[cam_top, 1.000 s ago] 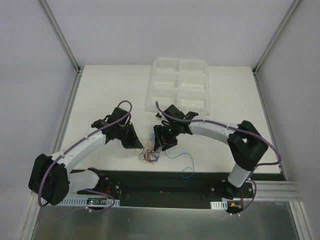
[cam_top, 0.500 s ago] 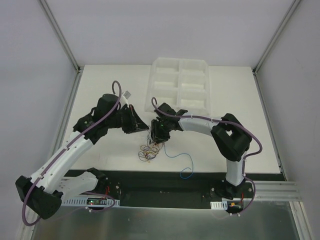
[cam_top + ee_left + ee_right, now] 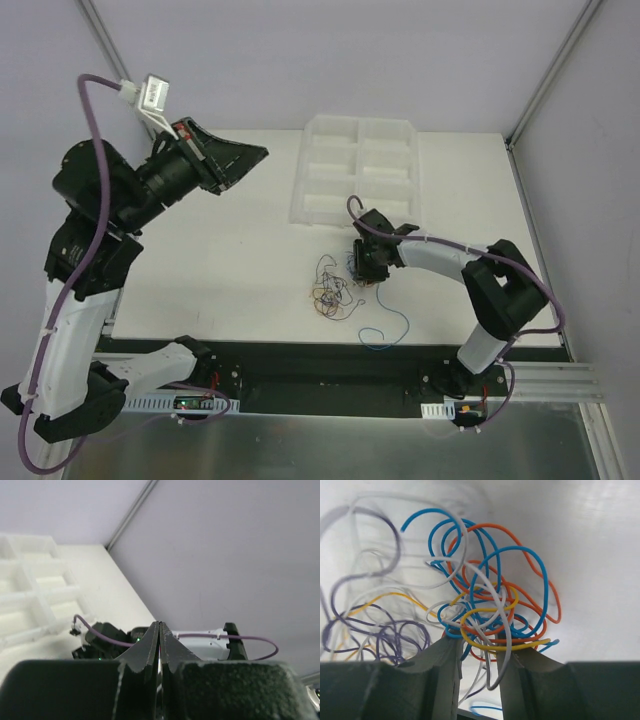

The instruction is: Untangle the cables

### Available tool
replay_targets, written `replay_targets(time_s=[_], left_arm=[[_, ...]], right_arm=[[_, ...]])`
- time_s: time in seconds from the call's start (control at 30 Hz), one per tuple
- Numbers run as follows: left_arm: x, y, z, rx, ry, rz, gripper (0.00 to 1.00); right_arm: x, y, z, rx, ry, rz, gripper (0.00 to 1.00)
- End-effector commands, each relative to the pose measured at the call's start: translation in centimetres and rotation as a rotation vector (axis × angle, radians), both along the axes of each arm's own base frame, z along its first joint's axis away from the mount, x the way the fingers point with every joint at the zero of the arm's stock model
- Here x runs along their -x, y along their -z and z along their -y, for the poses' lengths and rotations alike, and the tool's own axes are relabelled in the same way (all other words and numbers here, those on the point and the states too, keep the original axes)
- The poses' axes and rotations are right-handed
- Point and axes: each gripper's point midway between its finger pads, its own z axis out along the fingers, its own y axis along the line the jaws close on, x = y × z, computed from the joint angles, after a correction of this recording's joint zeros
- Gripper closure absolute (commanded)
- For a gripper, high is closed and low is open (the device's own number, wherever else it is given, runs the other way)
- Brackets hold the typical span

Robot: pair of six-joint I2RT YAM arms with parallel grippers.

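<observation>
Pieces of cable (image 3: 409,598) connect the purple heap (image 3: 330,294) to the blue and orange tangle, so my left gripper should pull that heap away while my right gripper holds the tangle.
The cables (image 3: 335,288) lie as a small curly tangle on the white table, with one blue strand (image 3: 388,325) trailing toward the front edge. In the right wrist view the tangle (image 3: 490,605) shows blue, orange, yellow, white and purple wires. My right gripper (image 3: 363,266) is low at the tangle's right side. Its jaws (image 3: 479,647) are apart, and white and blue strands run between the fingers. My left gripper (image 3: 258,153) is raised high at the back left, far from the cables. It is shut (image 3: 160,626), and no wire shows hanging from it.
A white compartment tray (image 3: 360,170) stands at the back centre, just behind the right gripper; it also shows in the left wrist view (image 3: 35,595). The black base rail (image 3: 320,365) runs along the table's near edge.
My left arm has lifted up and back to the left, away from the tangle. The tangle has shifted right and spread out. My right gripper has moved right with it.
</observation>
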Motion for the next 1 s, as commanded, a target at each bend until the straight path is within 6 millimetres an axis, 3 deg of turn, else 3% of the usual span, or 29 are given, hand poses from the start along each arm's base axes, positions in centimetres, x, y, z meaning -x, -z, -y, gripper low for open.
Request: replay_targets(time_s=[0.0,0.07,0.17,0.27,0.33,0.37,0.47,0.67,0.87,0.97], left_arm=[[-0.4,-3.3,-1.5,0.024,-0.091,0.125,1.00],[-1.3,-1.8,-1.5,0.012,-0.120,0.088,1.00],[-2.5,3.0,-0.8,0.009,-0.132,-0.072,1.00],[-3.3,9.9,0.8,-0.039,-0.093,-0.258,1.00],[-3.3,14.4,2.2,-0.073,-0.038,-0.387,0.98],[-3.3,16.6,3.0,-0.095,0.004,-0.452,0.91],[-1.9,21.5,6.1,-0.170,0.201,-0.605,0.80],[1.7,27.7,11.6,-0.353,0.408,-0.702,0.58],[3.5,35.3,14.5,-0.493,0.493,-0.900,0.56],[4.0,37.5,15.7,-0.547,0.516,-0.931,0.57]], right_arm=[[-0.4,-0.7,5.0,0.143,-0.055,0.075,0.65],[0.0,-2.2,4.0,0.066,-0.138,0.068,0.61],[0.6,-5.5,2.4,-0.040,-0.213,0.081,0.55],[1.7,-9.2,1.4,-0.157,-0.271,0.112,0.46],[2.4,-10.4,2.1,-0.158,-0.270,0.129,0.43],[2.5,-10.6,2.8,-0.157,-0.256,0.132,0.42],[3.4,-9.2,5.1,-0.158,-0.211,0.106,0.41],[2.4,-6.3,7.7,-0.173,-0.187,0.121,0.42],[0.9,-3.4,8.5,-0.192,-0.181,0.103,0.47],[0.1,-2.4,8.4,-0.177,-0.174,0.100,0.48]])
